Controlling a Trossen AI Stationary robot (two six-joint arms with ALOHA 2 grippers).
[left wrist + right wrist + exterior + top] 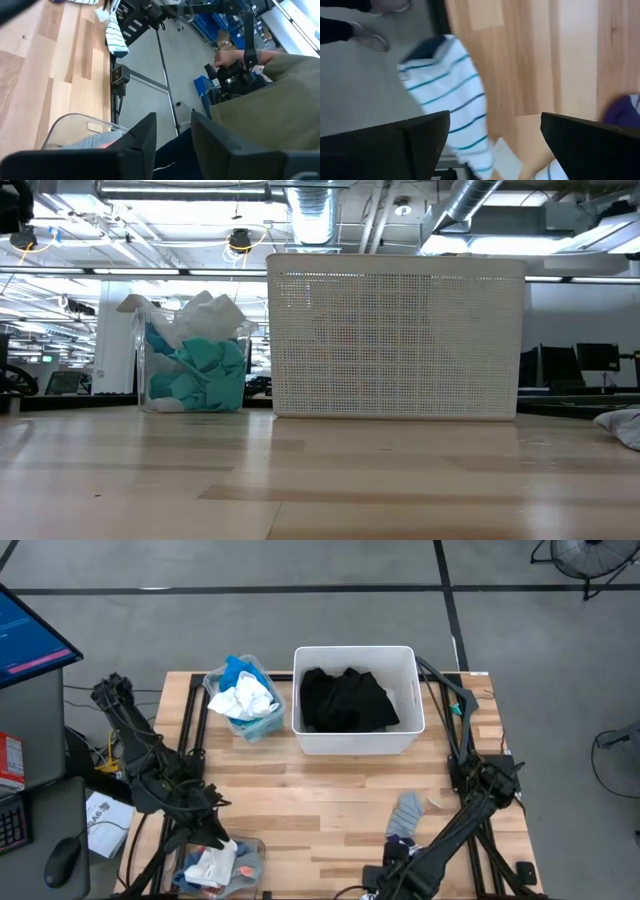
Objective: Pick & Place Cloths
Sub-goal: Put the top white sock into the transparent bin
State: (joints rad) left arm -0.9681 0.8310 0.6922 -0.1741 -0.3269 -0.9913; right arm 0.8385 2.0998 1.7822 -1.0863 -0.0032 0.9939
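Observation:
The white striped sock is a long way from my left gripper at the near clear bin (pixel 222 868), so my right gripper should pick up the sock (pixel 454 95) and pass it over.
A black garment (pixel 345 700) lies in the white tub (pixel 405 735), which also shows in the low view (pixel 395 335). Teal, white and blue cloths (pixel 243 695) fill a clear bin (pixel 195 370) at the far left. More cloths (pixel 215 865) lie in a clear bin at the near left. My left gripper (pixel 172 135) hovers open over that bin's rim, touching nothing. A grey sock (pixel 408 808) lies near right on the table. A white striped sock (pixel 447 100) lies at the table's near edge, between the wide-open fingers of my right gripper (pixel 495 130), untouched.
A person's arm and a hand with a device (pixel 235 65) show beyond the near edge, and shoes (pixel 370 40) stand on the floor. A purple cloth (pixel 620 110) lies beside the striped sock. A bare wooden top (pixel 300 790) lies between the tub and the arms.

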